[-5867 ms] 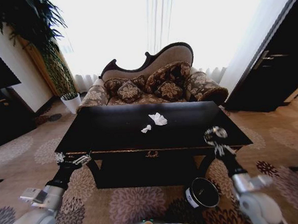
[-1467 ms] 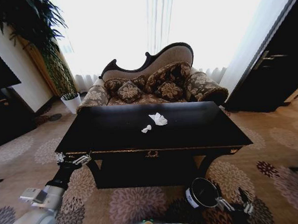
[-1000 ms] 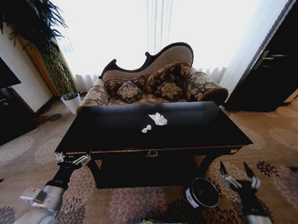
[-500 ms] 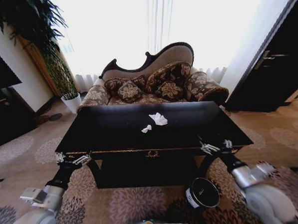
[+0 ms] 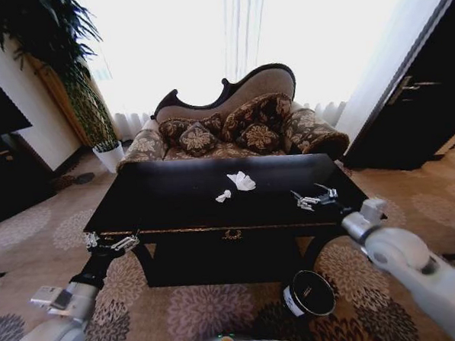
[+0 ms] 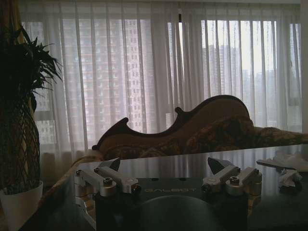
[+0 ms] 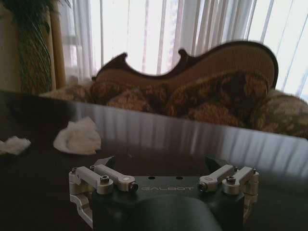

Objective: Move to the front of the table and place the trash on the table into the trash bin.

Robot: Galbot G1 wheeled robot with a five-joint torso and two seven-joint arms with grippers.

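My gripper will pinch the larger wad (image 5: 243, 183) narrow and make it spread out past the fingers when I lift it, because the wad lies in loose, flared folds (image 5: 240, 176).
The glossy black table (image 5: 176, 207) stands straight ahead. The trash on it is two white paper wads: a larger one (image 5: 242, 181) near the middle and a smaller one (image 5: 223, 195) just in front of it. My right gripper (image 5: 313, 198) hovers open and holding nothing over the table's right part, right of the wads. Its wrist view shows the larger wad (image 7: 78, 136) and the smaller wad (image 7: 13, 144) ahead of the open gripper (image 7: 161, 166). My left gripper (image 5: 109, 242) stays open at the table's front left corner. The trash bin (image 5: 309, 294) stands on the carpet below the table's front right.
A patterned sofa (image 5: 233, 128) stands behind the table. A white plant pot (image 5: 109, 155) with a tall plant sits at the back left. A dark door stands in the right wall. Patterned carpet (image 5: 205, 317) lies between me and the table.
My right arm has moved from the table's front right edge to above the table's right part, fingers now open. The left arm and the wads have not moved.
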